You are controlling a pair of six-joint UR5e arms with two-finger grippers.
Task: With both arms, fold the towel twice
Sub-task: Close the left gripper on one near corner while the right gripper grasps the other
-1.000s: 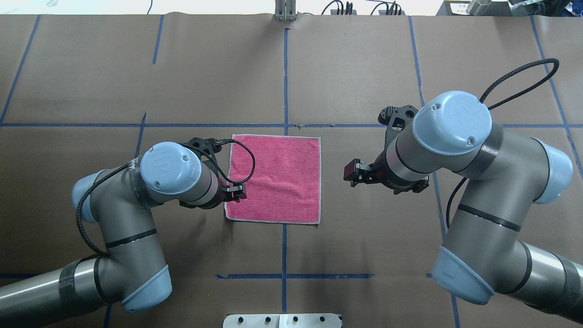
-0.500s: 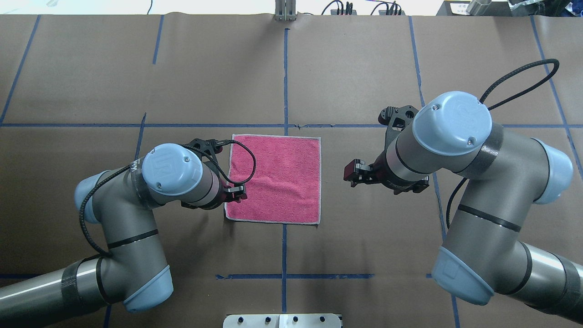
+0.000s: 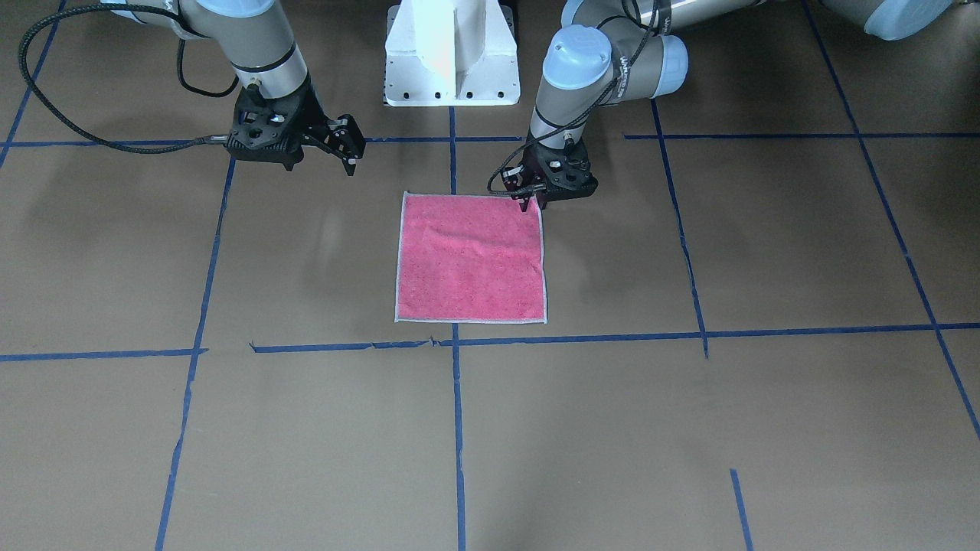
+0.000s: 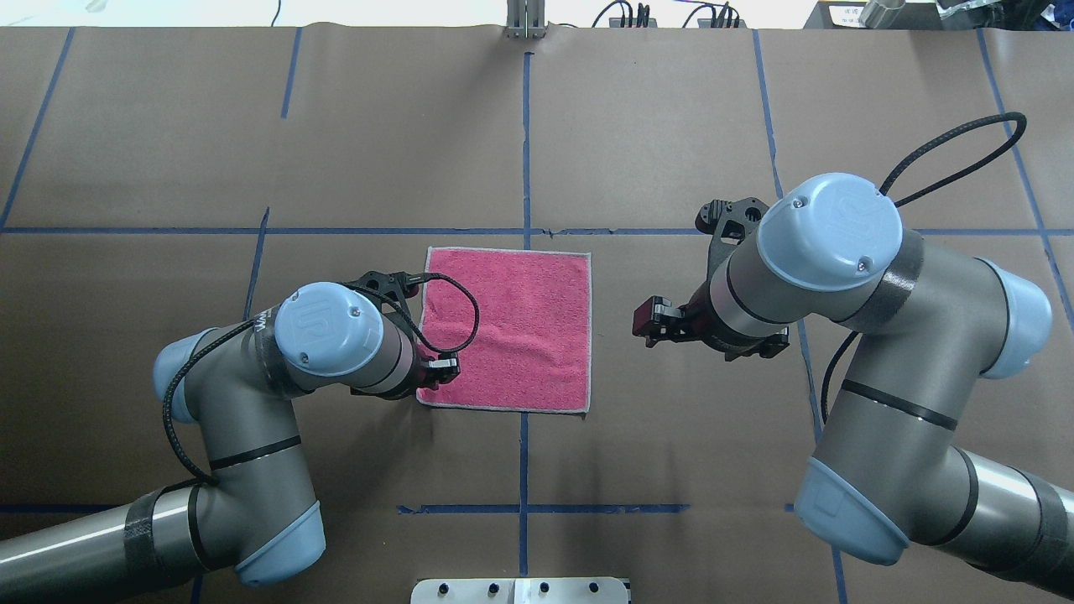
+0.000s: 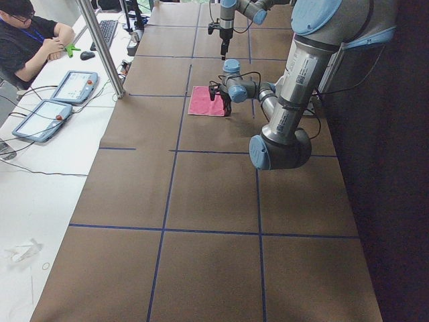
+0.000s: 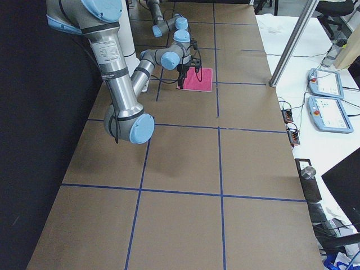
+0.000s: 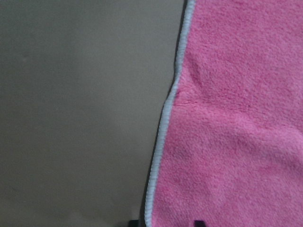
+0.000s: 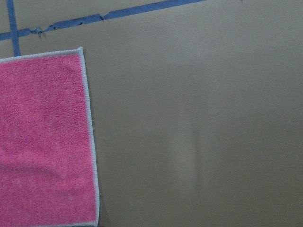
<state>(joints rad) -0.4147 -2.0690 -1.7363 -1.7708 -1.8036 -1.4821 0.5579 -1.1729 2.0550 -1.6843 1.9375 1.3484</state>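
Observation:
My right gripper should pinch the near towel edge's other corner, which lies free while my left gripper is at the towel's corner, before both fold.
The towel [image 4: 508, 327] lies flat on the brown table with its pink-red face up and its pale grey edge showing all round. It also shows in the front view [image 3: 471, 260]. My left gripper [image 4: 438, 370] is low at the towel's left edge, near its near-left corner [image 3: 532, 200]. In the left wrist view the towel [image 7: 232, 118] fills the right half, and two fingertips stand apart at the bottom, either side of the stitched edge. My right gripper [image 4: 646, 323] is open and empty, held above the bare table to the right of the towel [image 3: 349, 149].
Blue tape lines [image 4: 526, 143] cross the table. The white pedestal [image 3: 452, 53] stands at the robot's side. A metal plate [image 4: 520, 591] sits at the near edge. An operator [image 5: 27, 33] and tablets [image 5: 74, 84] are beside the table.
My left arm has shifted slightly right and toward the robot, its gripper dipping a little lower at the towel's near-left corner. The right arm has barely moved. The towel lies as before.

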